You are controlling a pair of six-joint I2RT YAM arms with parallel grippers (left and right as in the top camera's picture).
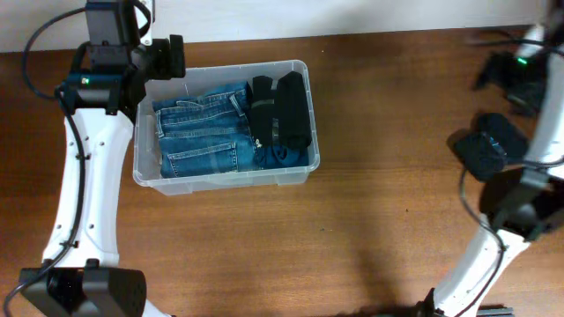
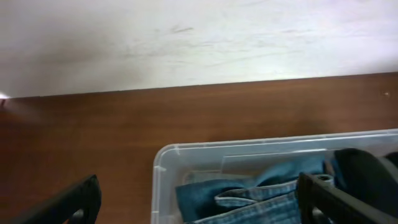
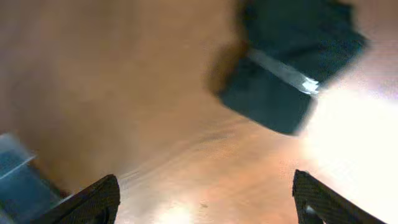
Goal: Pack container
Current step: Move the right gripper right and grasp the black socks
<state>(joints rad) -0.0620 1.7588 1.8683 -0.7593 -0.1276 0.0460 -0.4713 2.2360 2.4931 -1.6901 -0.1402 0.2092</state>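
Note:
My right gripper should keep its open fingers moving toward the dark folded cloth (image 1: 486, 146), which lies free ahead of them, until they close at its taped edge (image 3: 309, 86).
The clear plastic container (image 1: 225, 180) sits at the table's back left. It holds folded blue jeans (image 1: 203, 132) and a black garment (image 1: 286, 110) at its right end. My left gripper (image 1: 169, 58) hovers open and empty over the container's back left corner. In the left wrist view its fingers (image 2: 199, 199) straddle the container rim (image 2: 163, 180) and the jeans (image 2: 249, 196). My right gripper (image 1: 500, 72) is open and empty at the far right. A dark folded cloth (image 1: 485, 148) lies on the table near it. The blurred right wrist view shows the fingers (image 3: 205, 186) above bare table, with the cloth (image 3: 286, 68) beyond.
The table's back edge meets a white wall (image 2: 186, 43) just behind the container. Black cables (image 1: 35, 53) loop at the far left by the left arm. A blurred blue shape (image 3: 15, 180) sits at the left edge of the right wrist view.

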